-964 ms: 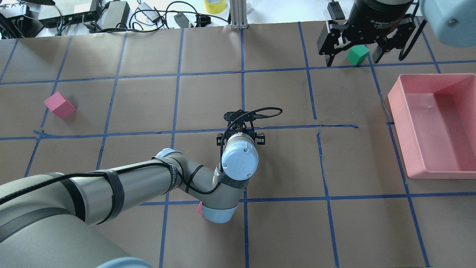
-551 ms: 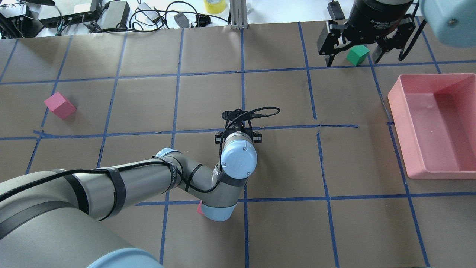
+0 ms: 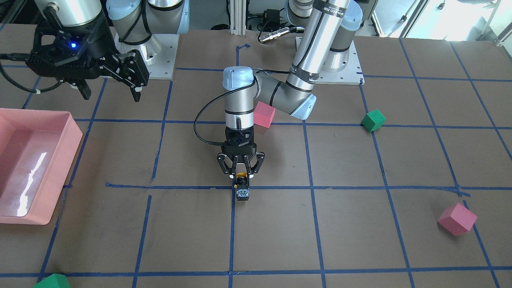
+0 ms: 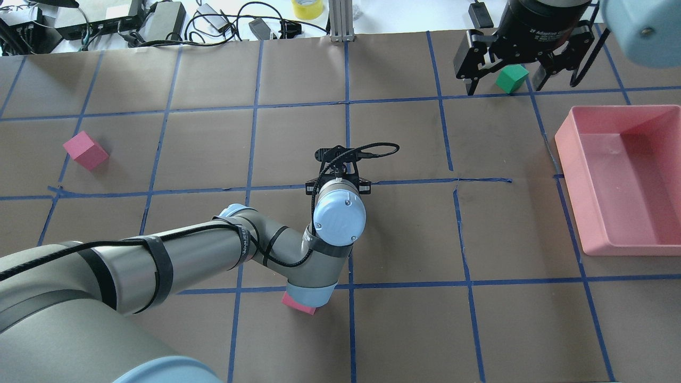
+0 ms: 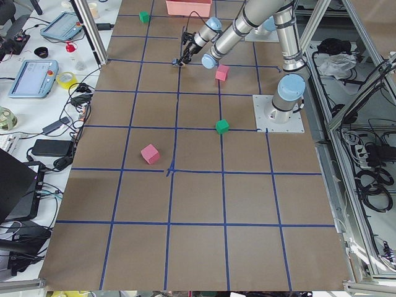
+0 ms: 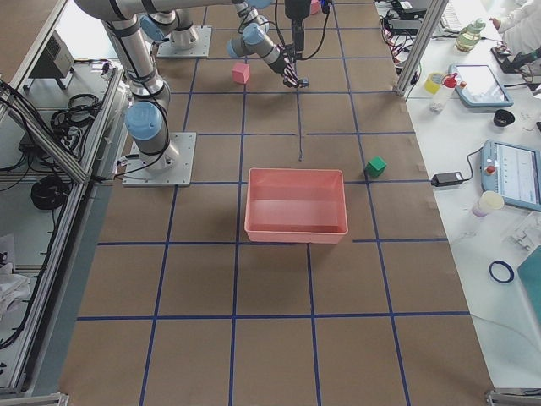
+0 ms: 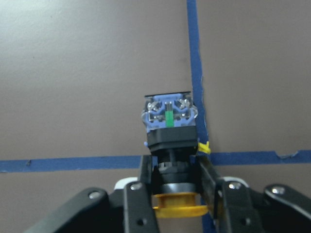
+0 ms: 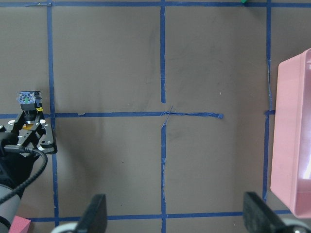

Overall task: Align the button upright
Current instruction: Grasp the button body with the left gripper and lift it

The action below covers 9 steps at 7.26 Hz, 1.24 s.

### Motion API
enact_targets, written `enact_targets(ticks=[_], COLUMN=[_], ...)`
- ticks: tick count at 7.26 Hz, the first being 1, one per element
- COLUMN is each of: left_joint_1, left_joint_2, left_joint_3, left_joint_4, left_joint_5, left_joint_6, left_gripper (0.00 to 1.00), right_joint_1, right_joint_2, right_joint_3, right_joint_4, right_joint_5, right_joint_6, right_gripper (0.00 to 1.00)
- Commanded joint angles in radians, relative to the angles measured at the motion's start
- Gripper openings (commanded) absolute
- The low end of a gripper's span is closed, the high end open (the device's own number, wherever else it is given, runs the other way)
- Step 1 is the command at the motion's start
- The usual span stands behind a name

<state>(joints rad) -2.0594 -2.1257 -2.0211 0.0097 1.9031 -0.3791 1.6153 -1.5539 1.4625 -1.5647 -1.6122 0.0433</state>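
The button is lying level in my left gripper. I should tilt the gripper over until the terminal base points down before I stand the button at the tape crossing.
The button has a yellow cap, a black body and a blue terminal base. My left gripper is shut on its neck, just below the cap, over a blue tape crossing at mid-table. In the left wrist view the fingers clamp the neck, the cap is nearest the gripper and the terminal base points away. I cannot tell whether the button touches the table. In the overhead view the wrist hides it. My right gripper hangs open and empty, high above the table.
A pink tray stands at the robot's right. Pink cubes lie at the far left and under the left elbow. A green cube lies toward the far edge near the tray, another near the left base. Cables line the far edge.
My left arm has moved a little away from the robot's base, toward the tape line. The gripper's linkages look slightly narrower. The right arm has not moved.
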Motion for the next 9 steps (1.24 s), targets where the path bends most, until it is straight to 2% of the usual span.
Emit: enact_targets(ticks=[1, 2, 3, 4, 5, 7, 8, 9], left_joint_1=[0.092, 0.143, 0.203, 0.246, 0.266, 0.277, 0.28, 0.298], left_joint_2=[0.061, 0.099, 0.134, 0.162, 0.179, 0.176, 0.161, 0.15], left_joint_3=[0.101, 0.18, 0.279, 0.373, 0.413, 0.407, 0.389, 0.336], left_joint_4=[-0.202, -0.405, -0.652, -0.862, -0.961, -0.965, -0.973, -0.993], left_joint_5=[-0.083, -0.119, -0.201, -0.301, -0.434, -0.643, -0.8, -0.914], left_joint_6=[0.005, -0.004, -0.02, -0.121, -0.314, -0.733, -0.772, -0.794], left_gripper=[0.09, 0.09, 0.1, 0.1, 0.03, 0.0, 0.0, 0.0], right_joint_1=[0.002, 0.002, 0.002, 0.002, 0.002, 0.002, 0.0, 0.002], right_joint_2=[0.0, 0.0, 0.0, 0.0, 0.0, 0.0, 0.0, -0.002], right_joint_3=[0.001, 0.001, 0.001, 0.001, -0.001, 0.001, -0.001, -0.001], right_joint_4=[-0.002, 0.0, 0.0, 0.003, 0.0, -0.002, -0.002, -0.003], right_joint_5=[0.003, 0.012, 0.006, 0.009, 0.002, 0.003, 0.003, 0.015], right_joint_6=[-0.003, 0.001, 0.001, 0.0, -0.003, 0.0, 0.001, 0.006], right_gripper=[1.0, 1.0, 1.0, 1.0, 1.0, 1.0, 1.0, 1.0])
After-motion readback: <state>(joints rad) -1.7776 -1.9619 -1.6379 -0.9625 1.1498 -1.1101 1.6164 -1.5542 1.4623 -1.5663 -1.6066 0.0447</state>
